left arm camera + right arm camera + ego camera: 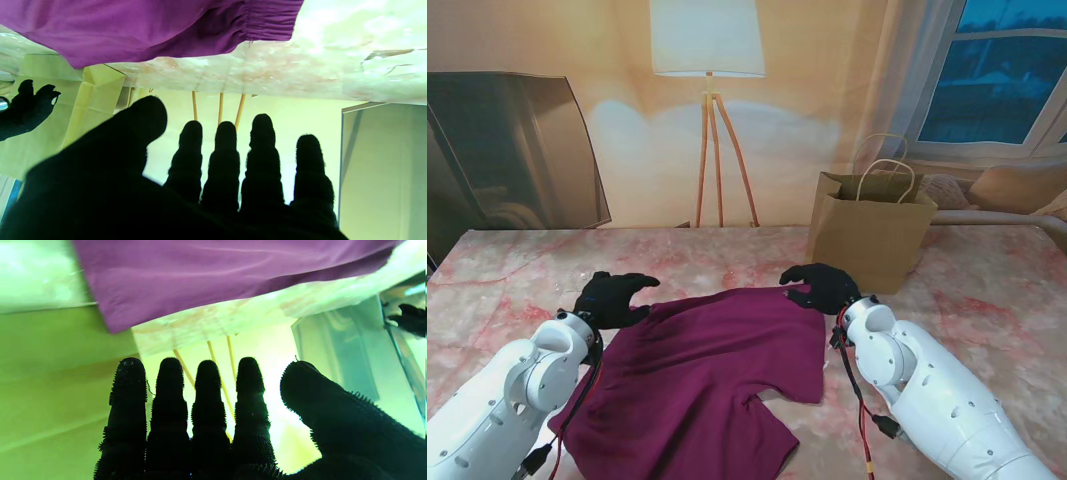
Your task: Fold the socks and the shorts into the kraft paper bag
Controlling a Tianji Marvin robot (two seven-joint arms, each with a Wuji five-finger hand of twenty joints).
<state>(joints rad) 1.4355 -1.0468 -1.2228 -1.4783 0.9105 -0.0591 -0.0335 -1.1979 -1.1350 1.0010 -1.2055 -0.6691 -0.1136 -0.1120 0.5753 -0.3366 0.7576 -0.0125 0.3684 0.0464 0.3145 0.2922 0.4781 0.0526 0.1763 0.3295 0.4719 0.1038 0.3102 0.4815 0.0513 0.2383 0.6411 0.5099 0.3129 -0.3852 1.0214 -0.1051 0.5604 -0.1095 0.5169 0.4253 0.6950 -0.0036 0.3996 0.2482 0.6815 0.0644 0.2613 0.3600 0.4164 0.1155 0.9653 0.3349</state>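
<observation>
A notch separates the shorts' near and far legs. The maroon shorts will fold one leg over the other when I bring the shorts' far edge toward me.
Maroon shorts lie spread flat on the pink marble table, waistband toward the left side. My left hand hovers over the far left waistband corner, fingers apart, holding nothing. At the far right leg-hem corner is my right hand, also open and empty. Both wrist views show the maroon cloth past spread fingers that do not touch it. The kraft paper bag stands upright and open behind the right hand. No socks are visible.
A floor lamp stands beyond the table's far edge. A grey curved panel leans at the far left. Bare marble shows on both sides of the shorts.
</observation>
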